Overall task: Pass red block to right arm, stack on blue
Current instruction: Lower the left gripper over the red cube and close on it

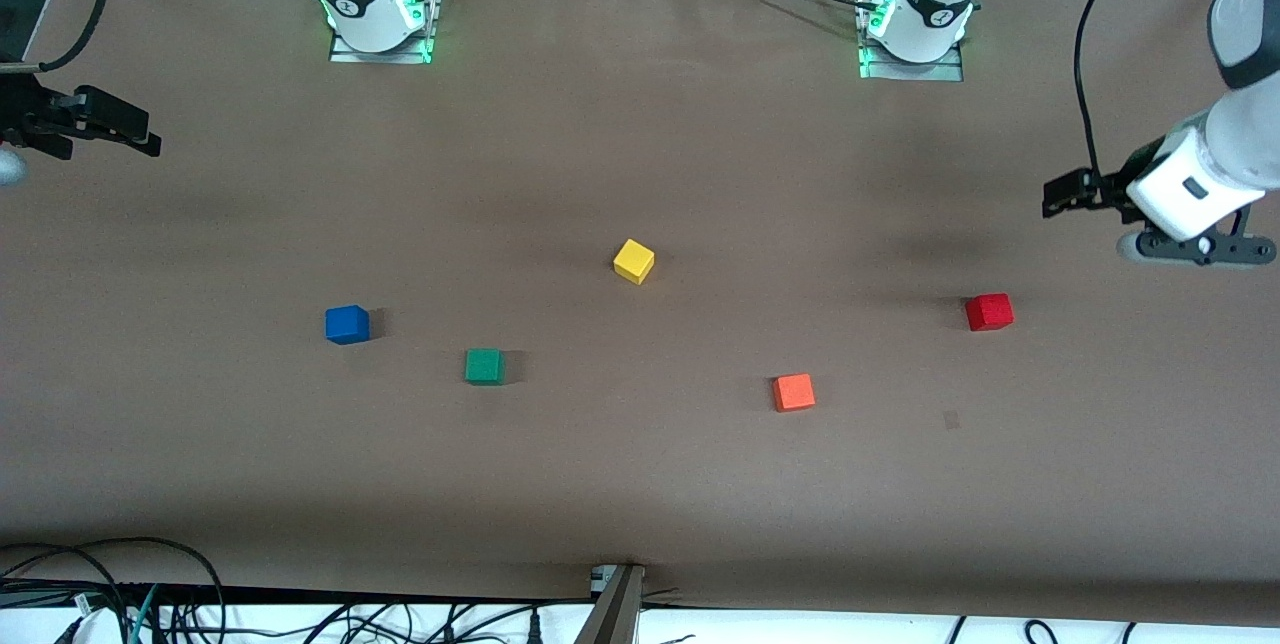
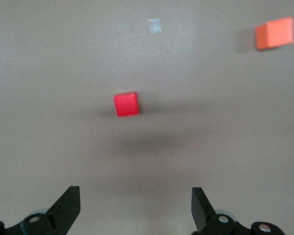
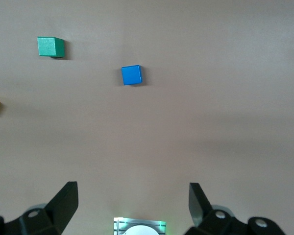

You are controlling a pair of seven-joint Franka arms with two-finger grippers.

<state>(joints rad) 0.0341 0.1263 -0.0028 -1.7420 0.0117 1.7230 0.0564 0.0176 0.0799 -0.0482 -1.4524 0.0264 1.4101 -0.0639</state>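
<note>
The red block (image 1: 990, 312) is clear of the orange cube and lined up with my left gripper's open fingers, so I should keep going down toward the block until the fingers straddle its sides (image 2: 127, 105).
The red block (image 1: 989, 311) lies on the brown table toward the left arm's end. It also shows in the left wrist view (image 2: 126, 104). My left gripper (image 1: 1195, 249) hangs in the air over the table beside the red block, open and empty (image 2: 136, 205). The blue block (image 1: 347, 324) lies toward the right arm's end and shows in the right wrist view (image 3: 132, 75). My right gripper (image 3: 133, 203) is open and empty, up in the air at that end of the table (image 1: 15, 164), apart from the blue block.
A yellow cube (image 1: 633, 261) lies mid-table. A green cube (image 1: 484, 366) lies beside the blue block, and an orange cube (image 1: 793, 391) lies nearer the front camera than the red block. The arm bases (image 1: 370, 14) (image 1: 920, 19) stand along one table edge.
</note>
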